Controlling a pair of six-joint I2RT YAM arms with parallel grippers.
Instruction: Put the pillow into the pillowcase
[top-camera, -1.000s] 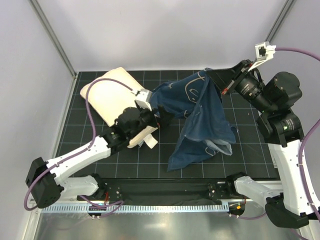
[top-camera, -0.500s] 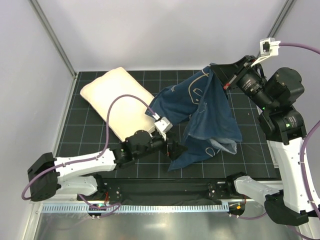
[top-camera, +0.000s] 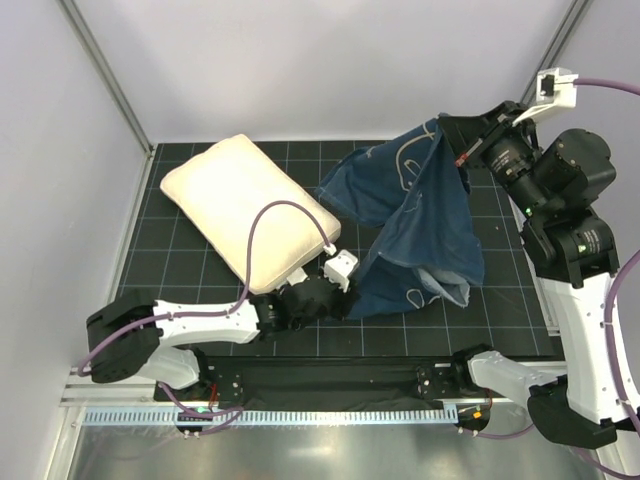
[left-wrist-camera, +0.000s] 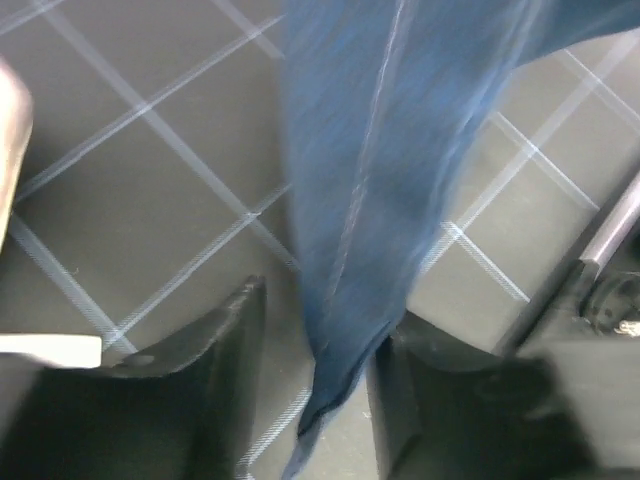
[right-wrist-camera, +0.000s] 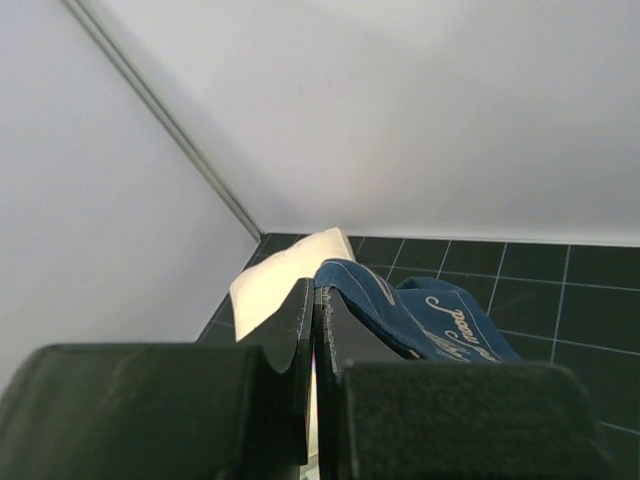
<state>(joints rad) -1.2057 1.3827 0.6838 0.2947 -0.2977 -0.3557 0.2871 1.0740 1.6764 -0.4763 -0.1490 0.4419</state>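
The pillowcase hangs bunched under my right gripper, so my left gripper should grip the pillowcase's near corner, lift it and stretch the pillowcase wide before laying it flat.
The cream-white pillow lies flat at the back left of the mat, and its far end shows in the right wrist view. My right gripper is raised at the back right, shut on the top edge of the navy pillowcase, which hangs down to the mat. In the right wrist view the fabric drapes over the closed gripper. My left gripper is low at the case's near left corner. Its jaws stand apart around that blue corner, which touches the right finger.
A black grid mat covers the table, with white walls on the left, back and right. A metal post slants along the left wall. A dark rail with the arm bases runs along the near edge. Purple cables loop over the left arm.
My left gripper left the pillow and swung toward the near edge, to the case's lower corner, its jaws narrowing. My right gripper lifted the pillowcase higher and to the right.
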